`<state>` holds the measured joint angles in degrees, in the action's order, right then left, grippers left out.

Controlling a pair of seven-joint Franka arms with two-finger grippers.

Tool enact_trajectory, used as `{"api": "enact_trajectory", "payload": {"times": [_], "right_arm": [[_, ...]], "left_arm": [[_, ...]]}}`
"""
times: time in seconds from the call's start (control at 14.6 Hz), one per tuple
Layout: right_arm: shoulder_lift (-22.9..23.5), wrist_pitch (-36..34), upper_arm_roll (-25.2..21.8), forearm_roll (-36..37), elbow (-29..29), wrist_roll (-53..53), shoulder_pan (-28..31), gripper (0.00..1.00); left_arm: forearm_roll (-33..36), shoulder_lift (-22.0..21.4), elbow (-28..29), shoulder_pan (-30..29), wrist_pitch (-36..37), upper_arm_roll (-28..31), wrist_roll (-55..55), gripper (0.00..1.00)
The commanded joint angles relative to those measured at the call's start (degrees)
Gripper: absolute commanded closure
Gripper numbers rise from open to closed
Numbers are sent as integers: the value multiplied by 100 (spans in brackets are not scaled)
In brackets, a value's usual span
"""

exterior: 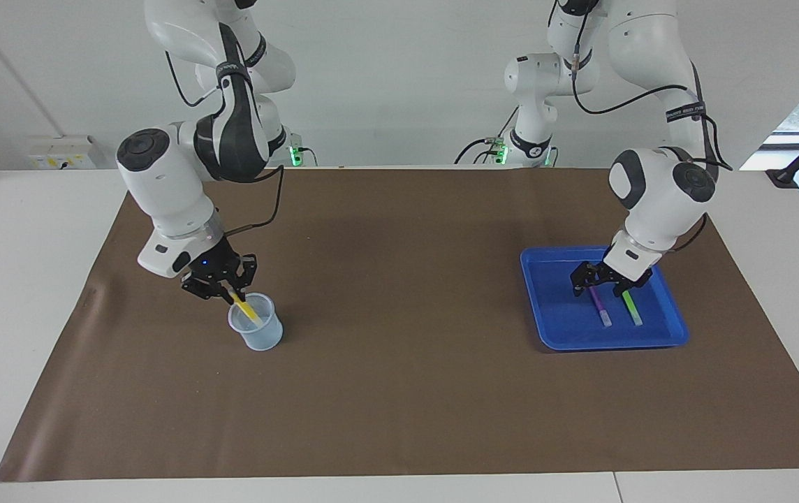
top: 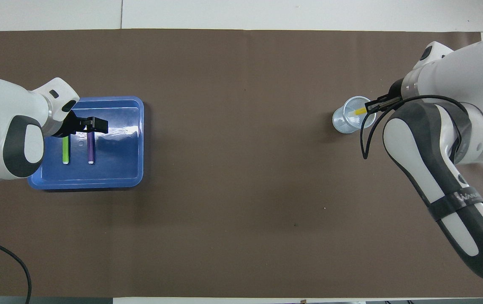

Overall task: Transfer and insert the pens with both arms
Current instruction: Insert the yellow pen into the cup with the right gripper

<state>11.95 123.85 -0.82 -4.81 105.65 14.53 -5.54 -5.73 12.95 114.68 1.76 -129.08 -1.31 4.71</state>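
The purple pen [top: 90, 147] is in the blue tray, far from the clear plastic cup, so next my left gripper hands it to my right gripper over the mat [top: 242, 116].
My right gripper [exterior: 230, 291] [top: 373, 104] is shut on the upper end of the yellow pen [exterior: 248, 309] [top: 360, 112]. That pen slants down into a clear plastic cup [exterior: 257, 332] [top: 346, 121] at the right arm's end of the mat. The purple pen [exterior: 600, 308] [top: 91, 149] and the light green pen [exterior: 632, 309] [top: 66, 151] lie side by side in the blue tray [exterior: 557, 334] [top: 128, 169]. My left gripper [exterior: 607, 282] [top: 83, 128] hangs open low over the ends of those two pens that lie farther from the robots, and it holds nothing.
A brown mat [exterior: 399, 314] covers the table between the cup and the tray. The green-lit bases [exterior: 504, 150] of my two white arms stand at the robots' edge of the table.
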Motion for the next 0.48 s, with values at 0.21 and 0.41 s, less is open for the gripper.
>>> {"api": "enact_trajectory", "payload": {"times": [0.21,0.41], "right_arm": [[-114,262,11,139,307,76,27,73],[-87,280,11,139,263,85,35,36]], "left_arm": [[396,270,361,-194,-487,-63,109,7],[397,252,608,-212,-987,-63,92,20]]}}
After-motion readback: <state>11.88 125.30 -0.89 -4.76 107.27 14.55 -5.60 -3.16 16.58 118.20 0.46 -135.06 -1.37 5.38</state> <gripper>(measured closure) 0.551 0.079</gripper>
